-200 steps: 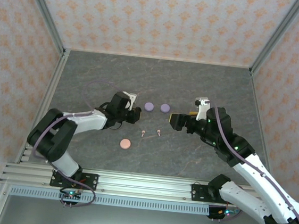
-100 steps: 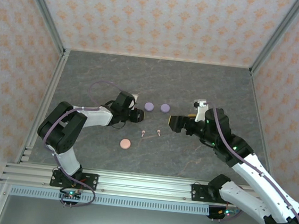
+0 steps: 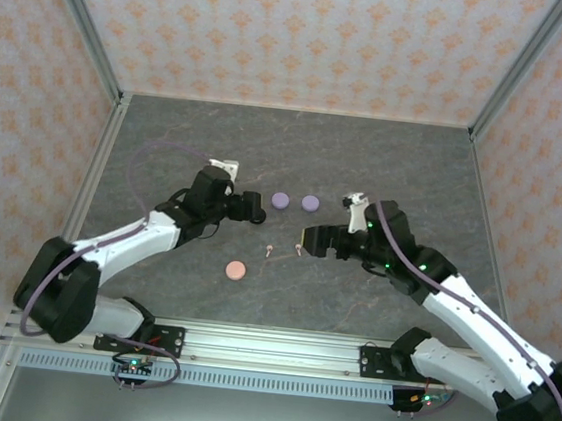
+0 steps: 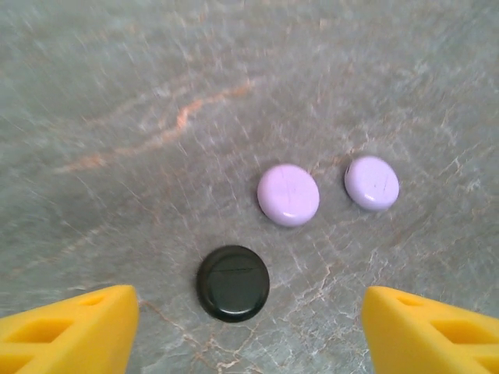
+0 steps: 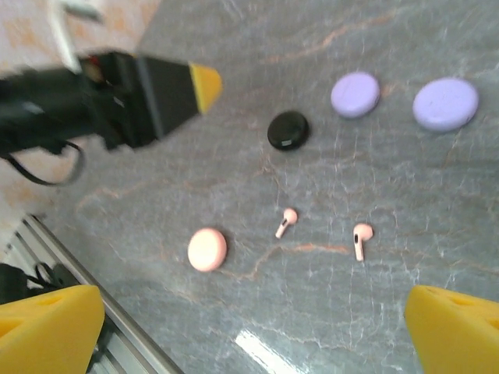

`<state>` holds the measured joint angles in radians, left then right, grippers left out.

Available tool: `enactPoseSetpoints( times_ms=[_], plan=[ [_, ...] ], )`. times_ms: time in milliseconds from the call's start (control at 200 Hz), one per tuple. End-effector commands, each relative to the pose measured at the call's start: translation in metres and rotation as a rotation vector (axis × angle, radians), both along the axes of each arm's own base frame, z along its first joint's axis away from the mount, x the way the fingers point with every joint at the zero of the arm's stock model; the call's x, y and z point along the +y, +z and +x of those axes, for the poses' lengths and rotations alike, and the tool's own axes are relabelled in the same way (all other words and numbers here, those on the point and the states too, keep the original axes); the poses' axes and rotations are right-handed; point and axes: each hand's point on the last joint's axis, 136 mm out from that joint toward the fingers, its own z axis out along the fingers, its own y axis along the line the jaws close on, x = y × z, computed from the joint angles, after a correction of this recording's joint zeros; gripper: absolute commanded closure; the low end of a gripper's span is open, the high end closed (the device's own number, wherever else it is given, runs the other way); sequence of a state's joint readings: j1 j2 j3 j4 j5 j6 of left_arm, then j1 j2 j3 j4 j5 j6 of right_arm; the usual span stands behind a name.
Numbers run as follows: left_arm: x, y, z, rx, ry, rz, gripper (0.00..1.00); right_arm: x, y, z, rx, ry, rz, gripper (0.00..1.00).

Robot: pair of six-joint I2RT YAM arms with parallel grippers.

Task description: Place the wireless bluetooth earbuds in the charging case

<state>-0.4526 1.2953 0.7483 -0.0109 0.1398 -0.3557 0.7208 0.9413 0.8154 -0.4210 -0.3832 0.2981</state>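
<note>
The robot's right gripper should take the pink case (image 3: 235,270) because the pink earbuds match it, although the left gripper is hovering above the black case (image 4: 233,284).
Two pale pink earbuds (image 5: 286,222) (image 5: 361,238) lie loose on the grey table, also seen from above (image 3: 271,251) (image 3: 298,249). A round pink case (image 5: 207,249) lies shut to their left. A black case (image 4: 233,283) rests shut on the table just ahead of my left gripper (image 4: 249,335), which is open and holds nothing. Two lavender cases (image 4: 288,195) (image 4: 372,182) lie beyond it. My right gripper (image 5: 249,327) hangs open above and near the earbuds, empty. From above, the left gripper (image 3: 244,207) sits left of the lavender cases and the right gripper (image 3: 308,242) beside the right earbud.
The aluminium rail (image 3: 247,346) runs along the table's near edge. Patterned walls (image 3: 299,41) with metal posts close in the back and both sides. Bare tabletop (image 3: 297,152) stretches behind the cases.
My left gripper has opened, let go of the black case and drawn back to the left. My right gripper has moved left and nearer, towards the earbuds.
</note>
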Motion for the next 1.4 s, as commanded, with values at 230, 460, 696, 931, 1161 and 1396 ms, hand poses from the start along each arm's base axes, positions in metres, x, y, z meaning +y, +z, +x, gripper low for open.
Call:
enactPoseSetpoints(
  times_ms=[230,460,696,931,1161,1396],
  plan=[
    [0.072,0.003,-0.023,0.001,0.198,-0.038,0.14,0.063,-0.054,-0.004,0.068,0.037,-0.260,0.00],
    [0.096,-0.002,-0.032,0.002,0.271,-0.063,0.10,0.122,-0.111,-0.020,0.122,0.084,-0.497,0.09],
    [0.111,-0.009,-0.037,0.010,0.315,-0.081,0.08,0.164,-0.154,-0.022,0.147,0.134,-0.593,0.14],
    [0.119,-0.005,-0.043,-0.016,0.347,-0.090,0.07,0.182,-0.182,-0.016,0.154,0.148,-0.659,0.19],
    [0.122,-0.003,-0.045,-0.021,0.355,-0.083,0.06,0.185,-0.199,-0.015,0.167,0.168,-0.716,0.28],
    [0.121,-0.002,-0.045,-0.019,0.354,-0.087,0.06,0.178,-0.193,-0.019,0.163,0.194,-0.724,0.49]
  ],
)
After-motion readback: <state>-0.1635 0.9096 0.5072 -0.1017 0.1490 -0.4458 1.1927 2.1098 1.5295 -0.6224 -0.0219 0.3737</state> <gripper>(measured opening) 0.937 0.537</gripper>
